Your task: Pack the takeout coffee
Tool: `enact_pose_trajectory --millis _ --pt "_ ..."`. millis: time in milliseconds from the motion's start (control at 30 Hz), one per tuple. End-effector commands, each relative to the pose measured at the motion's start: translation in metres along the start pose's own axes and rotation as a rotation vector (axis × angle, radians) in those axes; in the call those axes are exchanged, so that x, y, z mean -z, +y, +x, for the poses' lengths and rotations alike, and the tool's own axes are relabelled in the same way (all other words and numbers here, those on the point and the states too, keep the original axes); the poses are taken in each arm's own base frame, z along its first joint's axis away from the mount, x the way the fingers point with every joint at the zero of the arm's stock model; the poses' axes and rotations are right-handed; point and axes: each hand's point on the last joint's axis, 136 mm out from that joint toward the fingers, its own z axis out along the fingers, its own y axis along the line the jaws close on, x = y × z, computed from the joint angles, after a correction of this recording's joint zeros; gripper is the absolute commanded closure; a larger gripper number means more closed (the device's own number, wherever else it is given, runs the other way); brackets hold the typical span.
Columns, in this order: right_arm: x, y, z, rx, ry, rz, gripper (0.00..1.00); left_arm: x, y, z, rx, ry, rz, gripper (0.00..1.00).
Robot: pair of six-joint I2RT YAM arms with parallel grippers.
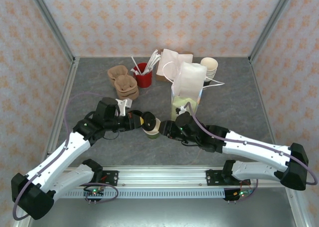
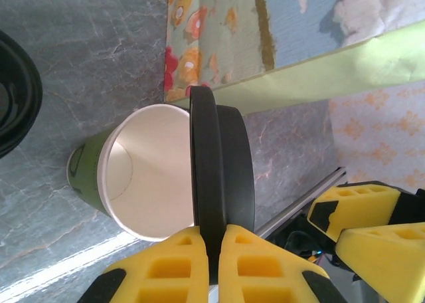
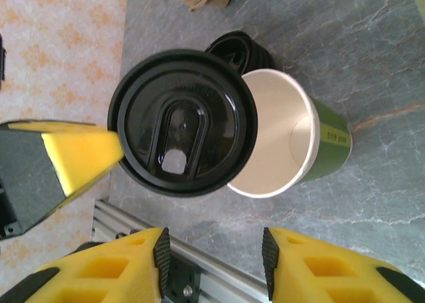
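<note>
The black lid [image 2: 222,157] is tilted above the cup's rim and covers only part of it, so the robot's left gripper should make the lid level over the cup's opening [image 2: 153,173] before it opens.
The olive-green paper cup [image 1: 154,132] [image 2: 143,180] [image 3: 292,140] rests on the grey table between the two arms, and its cream inside shows through the uncovered mouth. My left gripper [image 1: 138,121] [image 2: 211,250] is shut on the edge of the round black lid [image 1: 148,121] [image 2: 222,177] [image 3: 182,140]. The lid sits at the cup's rim and overlaps part of the mouth. My right gripper [image 1: 168,130] [image 3: 212,256] is open and holds nothing, a short way to the right of the cup.
A flower-patterned paper bag [image 1: 187,90] [image 2: 299,37] stands just behind the cup. A squat pile of black lids [image 3: 236,50] [image 2: 13,97] lies close by. Further back are brown cardboard holders [image 1: 123,82], a red tub of stirrers [image 1: 143,76] and stacked cream cups [image 1: 209,67].
</note>
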Motion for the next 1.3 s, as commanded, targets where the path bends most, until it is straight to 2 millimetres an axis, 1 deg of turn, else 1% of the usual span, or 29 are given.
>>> enact_pose_trajectory --millis 0,100,133,200,233,267,400,467,700,833,900,1100,1267 --pt "-0.003 0.001 -0.015 -0.049 -0.100 -0.020 0.55 -0.002 -0.009 -0.003 0.040 -0.011 0.086 0.92" --pt "-0.009 -0.004 -0.016 -0.064 -0.125 -0.026 0.52 -0.005 -0.004 -0.001 0.058 0.000 0.095 0.92" --pt "-0.013 -0.007 -0.017 -0.062 -0.126 -0.021 0.48 -0.007 -0.004 0.000 0.061 0.008 0.105 0.92" --pt "-0.023 -0.018 -0.017 -0.093 -0.090 0.005 0.47 -0.010 0.000 0.003 0.062 0.029 0.109 0.91" --pt "-0.029 -0.020 -0.015 -0.112 -0.062 0.001 0.47 -0.012 0.003 0.005 0.068 0.040 0.105 0.91" --pt "-0.034 -0.020 -0.014 -0.120 -0.045 -0.009 0.47 -0.013 0.006 0.006 0.072 0.043 0.102 0.91" --pt "-0.040 -0.018 -0.014 -0.122 -0.039 -0.017 0.46 -0.016 0.012 0.006 0.094 0.041 0.115 0.91" --pt "-0.046 -0.020 -0.013 -0.113 -0.029 -0.002 0.46 -0.017 0.015 0.006 0.099 0.042 0.110 0.91" --pt "-0.053 -0.024 -0.014 -0.111 -0.026 0.019 0.42 -0.021 0.019 0.008 0.101 0.056 0.114 0.87" --pt "-0.056 -0.024 -0.013 -0.108 -0.019 0.023 0.41 -0.023 0.024 0.010 0.105 0.065 0.102 0.81" --pt "-0.056 -0.025 -0.013 -0.108 -0.020 0.027 0.38 -0.024 0.026 0.010 0.105 0.067 0.095 0.79" --pt "-0.056 -0.022 -0.016 -0.100 -0.031 0.024 0.33 -0.027 0.036 0.013 0.119 0.067 0.075 0.74" --pt "-0.057 -0.020 -0.018 -0.094 -0.032 0.025 0.32 -0.030 0.042 0.017 0.124 0.071 0.073 0.70"
